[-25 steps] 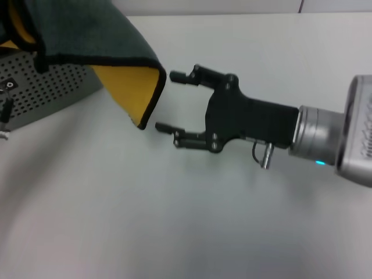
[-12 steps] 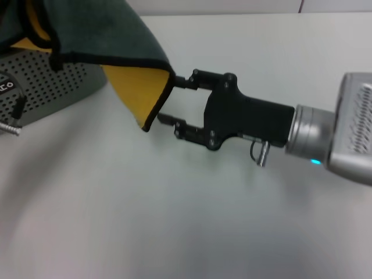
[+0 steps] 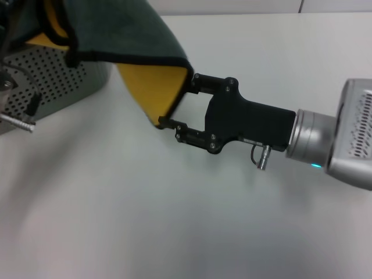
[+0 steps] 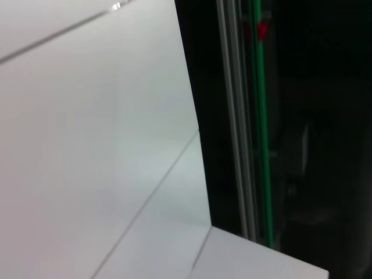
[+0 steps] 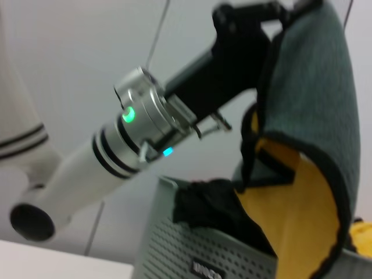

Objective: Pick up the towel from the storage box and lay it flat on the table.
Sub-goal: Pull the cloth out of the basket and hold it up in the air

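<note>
My left gripper should keep holding the towel's top [image 5: 308, 22] until my right gripper's open fingers, which are around the towel's hanging corner [image 3: 161, 110], close, and then let go.
The towel [image 3: 116, 29], dark teal outside and mustard-yellow inside with a black edge, hangs folded in the air over the storage box [image 3: 52, 81]. In the right wrist view my left gripper [image 5: 279, 14] is shut on the top of the towel [image 5: 314, 104]. My right gripper [image 3: 177, 102] reaches in from the right, open, with one finger on either side of the towel's hanging yellow corner. The grey perforated storage box [image 5: 192, 256] stands at the back left of the white table [image 3: 174, 221]. The left wrist view shows only wall and a dark frame.
Something dark [image 5: 203, 203] lies inside the box beneath the towel. A metal screw-like part [image 3: 17, 121] sticks out at the left edge in front of the box. The left arm [image 5: 87, 168] slopes down across the right wrist view.
The towel's hanging corner has shifted to the right and now sits between my right gripper's fingers, which were short of it a second ago.
</note>
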Robot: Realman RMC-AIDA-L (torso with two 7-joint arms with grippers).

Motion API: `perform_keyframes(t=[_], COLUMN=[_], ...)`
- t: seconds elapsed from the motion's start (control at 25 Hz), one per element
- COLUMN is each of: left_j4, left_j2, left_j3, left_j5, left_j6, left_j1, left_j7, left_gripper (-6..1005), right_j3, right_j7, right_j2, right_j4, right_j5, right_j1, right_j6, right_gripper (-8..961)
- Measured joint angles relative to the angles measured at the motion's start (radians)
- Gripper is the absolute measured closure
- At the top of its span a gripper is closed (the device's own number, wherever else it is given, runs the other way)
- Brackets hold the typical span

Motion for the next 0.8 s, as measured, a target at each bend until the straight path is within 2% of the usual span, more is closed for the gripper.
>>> perform_keyframes(t=[0.16, 0.32, 0.52, 0.8], left_j4=[-0.006, -0.007, -0.003, -0.003], left_j2=[0.000, 0.000, 0.000, 0.000], left_j3=[0.019, 0.071, 0.085, 0.085], left_j5=[-0.007, -0.080, -0.102, -0.102], left_j6=[0.011, 0.015, 0.015, 0.014], left_j1=[-0.005, 0.000, 0.009, 0.015], left_j7=[-0.007, -0.014, -0.010, -0.006], left_gripper=[980, 979, 978, 976], right_j3=[-0.014, -0.019, -0.024, -0.025], right_j7=[0.000, 0.002, -0.004, -0.043], right_j2=[0.000, 0.000, 0.000, 0.000], right_j4=[0.003, 0.006, 0.007, 0.005], right_j5=[0.026, 0.036, 0.036, 0.036], right_j1=[0.017, 0.020, -0.019, -0.054], right_j6=[-0.071, -0.102, -0.106, -0.102], right_gripper=[387, 389, 480, 486])
